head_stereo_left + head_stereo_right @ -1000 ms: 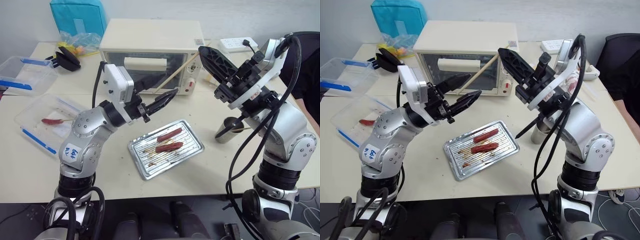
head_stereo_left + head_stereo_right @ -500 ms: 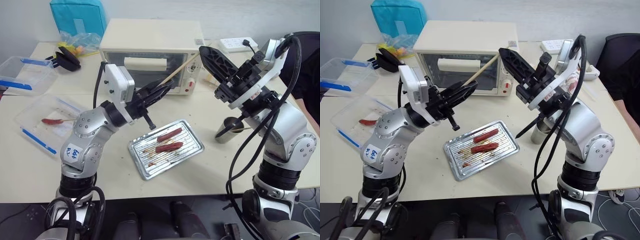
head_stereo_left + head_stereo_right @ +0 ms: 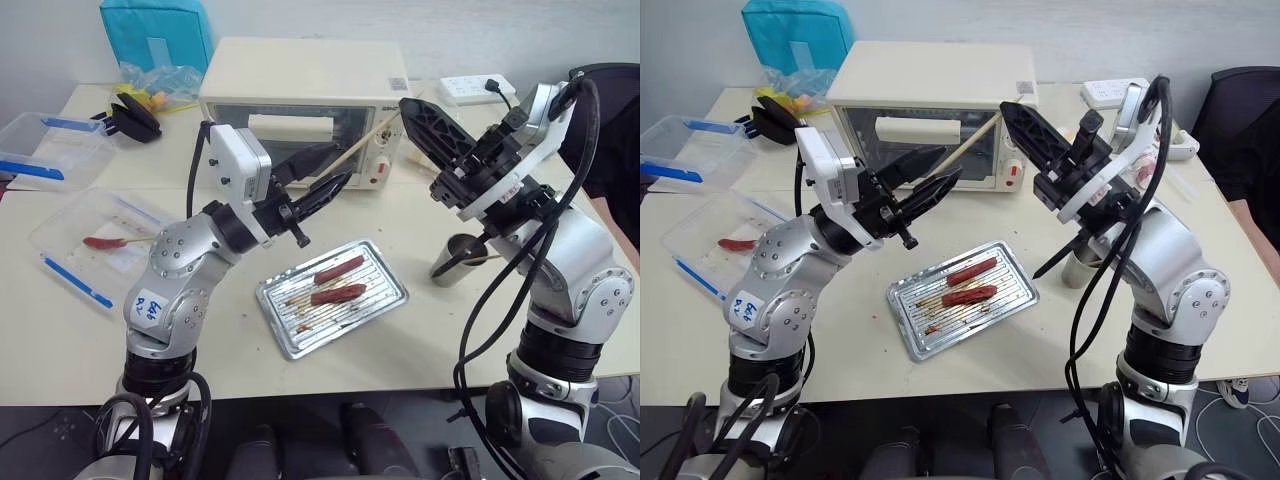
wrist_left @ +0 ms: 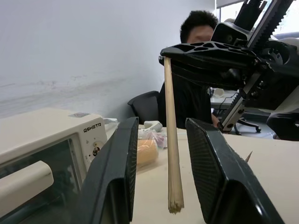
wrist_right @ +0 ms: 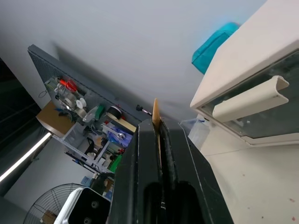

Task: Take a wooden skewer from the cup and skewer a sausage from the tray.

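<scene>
My right gripper's fingers cover the skewer's pointed end (image 5: 156,111), so next my left gripper closes on the blunt end (image 4: 175,204), freeing my right gripper for a sausage.
My right gripper (image 3: 410,108) is shut on one end of the wooden skewer (image 3: 370,135), held in the air in front of the oven and slanting down to the left. The skewer's free end (image 4: 170,140) hangs between the spread fingers (image 4: 117,177) of my open left gripper (image 3: 345,165), touching neither. Its other tip (image 5: 155,112) pokes out past the right gripper's closed fingers. Below, the silver tray (image 3: 290,340) holds two reddish sausages (image 3: 338,270). The steel cup (image 3: 455,262) stands right of the tray, partly hidden by my right arm.
A cream toaster oven (image 3: 300,80) stands behind the grippers. Two clear plastic boxes with blue clips (image 3: 95,240) sit at the left, the nearer one holding a red piece on a stick. A power strip (image 3: 475,88) lies at the back right. A person (image 4: 187,102) sits beyond the table.
Half a second ago the left gripper's fingers were closed around the skewer's free end; they have spread apart again. The right gripper and skewer have stayed in place.
</scene>
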